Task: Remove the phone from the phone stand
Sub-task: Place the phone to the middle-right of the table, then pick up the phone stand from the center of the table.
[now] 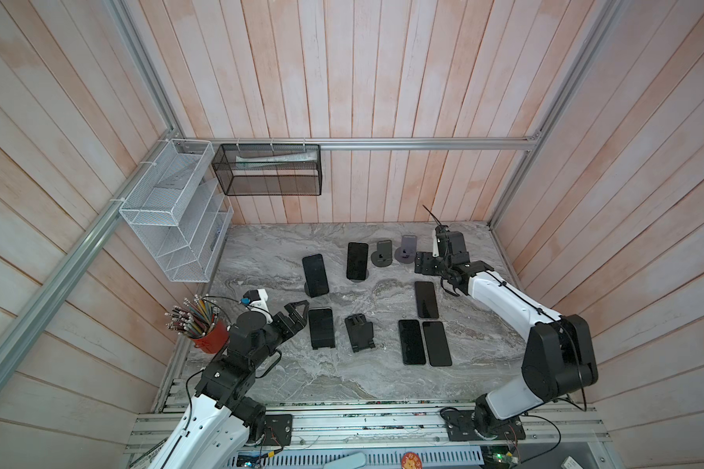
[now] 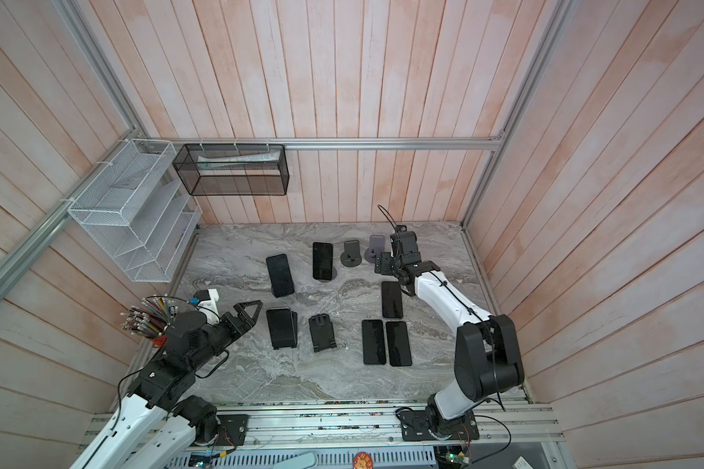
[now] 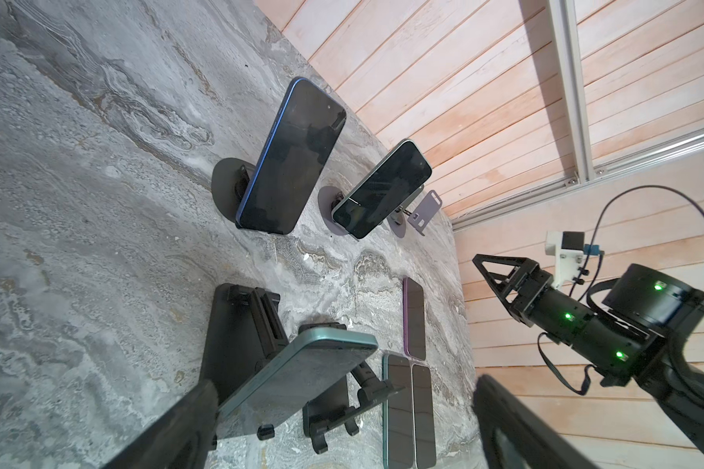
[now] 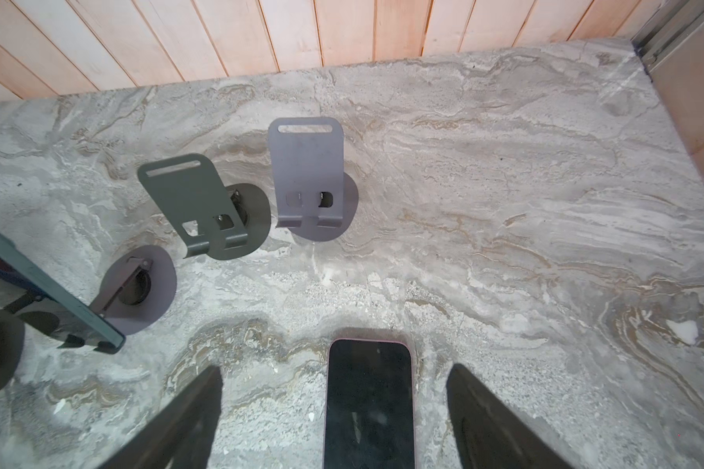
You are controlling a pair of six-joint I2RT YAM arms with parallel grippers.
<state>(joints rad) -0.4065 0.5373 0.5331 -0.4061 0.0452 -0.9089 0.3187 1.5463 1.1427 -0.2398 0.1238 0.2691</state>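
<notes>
The empty black folding stand is too close to the teal-edged phone's side (image 1: 334,328), so next my right gripper takes that empty stand (image 1: 359,332) away first while my left gripper waits.
A teal-edged phone (image 1: 321,327) (image 3: 301,373) leans on a black folding phone stand (image 3: 236,345) at the front left of the marble table. My left gripper (image 1: 297,312) (image 3: 346,383) is open just left of it, its fingers wide and not touching it. Two more phones, a blue one (image 1: 315,275) (image 3: 293,162) and a mint one (image 1: 357,260) (image 3: 383,191), lean on round-based stands farther back. My right gripper (image 1: 423,264) (image 4: 337,369) is open above the far end of a pink-edged phone (image 1: 426,299) (image 4: 368,406) lying flat, which neither finger touches.
Two empty round-based stands (image 4: 204,211) (image 4: 307,178) stand at the back right. An empty black folding stand (image 1: 358,332) sits beside the teal phone. Two phones (image 1: 411,342) (image 1: 436,343) lie flat at the front right. A red pencil cup (image 1: 212,337) is at the left edge.
</notes>
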